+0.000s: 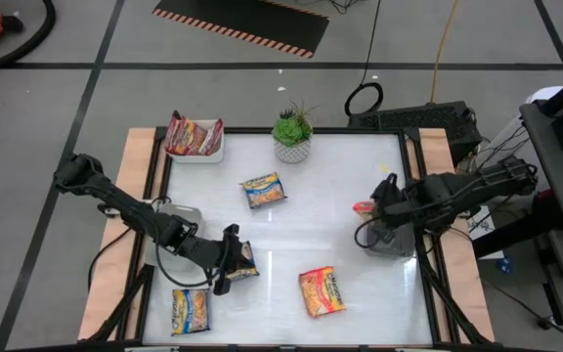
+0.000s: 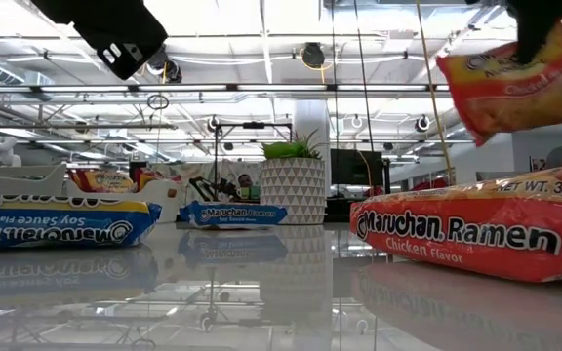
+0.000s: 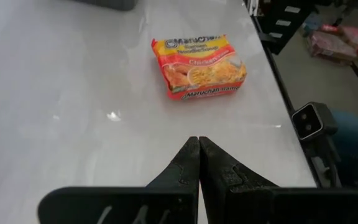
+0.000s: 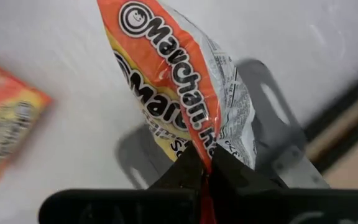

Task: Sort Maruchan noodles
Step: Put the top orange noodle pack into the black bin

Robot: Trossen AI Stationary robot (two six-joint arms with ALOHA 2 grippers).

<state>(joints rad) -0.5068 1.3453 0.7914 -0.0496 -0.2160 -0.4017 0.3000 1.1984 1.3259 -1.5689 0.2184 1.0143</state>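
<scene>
My right gripper should pull back toward the wooden rail point(image 1: 457, 250) and lower the packet into the grey tray, because the orange-red packet's loose end point(image 1: 362, 208) hangs past the tray's rim.
My right gripper point(image 4: 202, 163) is shut on an orange-red Maruchan packet point(image 4: 185, 81) and holds it over the grey tray point(image 1: 391, 242) at the table's right edge. The low view shows that packet point(image 2: 515, 83) hanging high. My left gripper point(image 3: 199, 144) is shut and empty near the table's near-left, beside a blue-and-yellow packet point(image 1: 243, 261) lying flat. Flat on the table lie another orange-red packet point(image 1: 323, 291) point(image 3: 199, 65), a blue-and-yellow one point(image 1: 191, 311) at the near edge and a third point(image 1: 263, 189) mid-table. Dark red packets point(image 1: 192, 135) sit in the white tray point(image 1: 213, 154). My right gripper pinches the orange-red packet between its two fingers at one end edge point(image 4: 205, 149), coming from above and pointing down. The packet hangs below the fingers, lifted clear of the table and above the grey tray point(image 4: 278, 124).
A potted plant point(image 1: 292, 134) stands at the middle of the far edge, next to the white tray. Wooden rails point(image 1: 135, 196) run along the table's left and right sides. Bare tabletop point(image 1: 340, 176) lies between the plant and the grey tray.
</scene>
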